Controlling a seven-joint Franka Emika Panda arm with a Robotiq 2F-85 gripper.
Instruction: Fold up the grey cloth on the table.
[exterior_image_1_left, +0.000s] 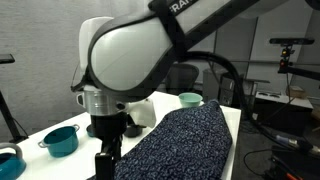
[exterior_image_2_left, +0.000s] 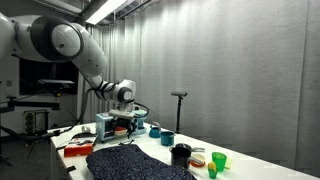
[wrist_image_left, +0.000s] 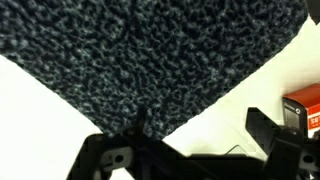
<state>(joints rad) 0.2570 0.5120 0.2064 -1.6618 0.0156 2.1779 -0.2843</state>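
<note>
My open gripper straddles the grey cloth's edge (wrist_image_left: 205, 106) with one finger beyond it. I should move back over the grey cloth (wrist_image_left: 158, 75) and pinch it before I fold.
The grey cloth (exterior_image_1_left: 185, 140) is dark navy-grey with white speckles and lies spread on the white table (exterior_image_1_left: 35, 128). It also shows in an exterior view (exterior_image_2_left: 130, 162) and fills the top of the wrist view (wrist_image_left: 130, 50). My gripper (exterior_image_1_left: 107, 152) hangs at the cloth's edge, low over the table. In the wrist view the gripper (wrist_image_left: 200, 128) is open. One finger is over the cloth's edge and the other is over bare table (wrist_image_left: 240, 80). Nothing is held.
A teal pot (exterior_image_1_left: 62, 140) and another pot (exterior_image_1_left: 8, 160) stand beside the gripper, and a pale teal bowl (exterior_image_1_left: 190, 99) sits at the cloth's far end. A black pot (exterior_image_2_left: 181, 153), green cups (exterior_image_2_left: 218, 160) and teal pots (exterior_image_2_left: 160, 134) stand nearby. A red box (wrist_image_left: 300, 108) is close.
</note>
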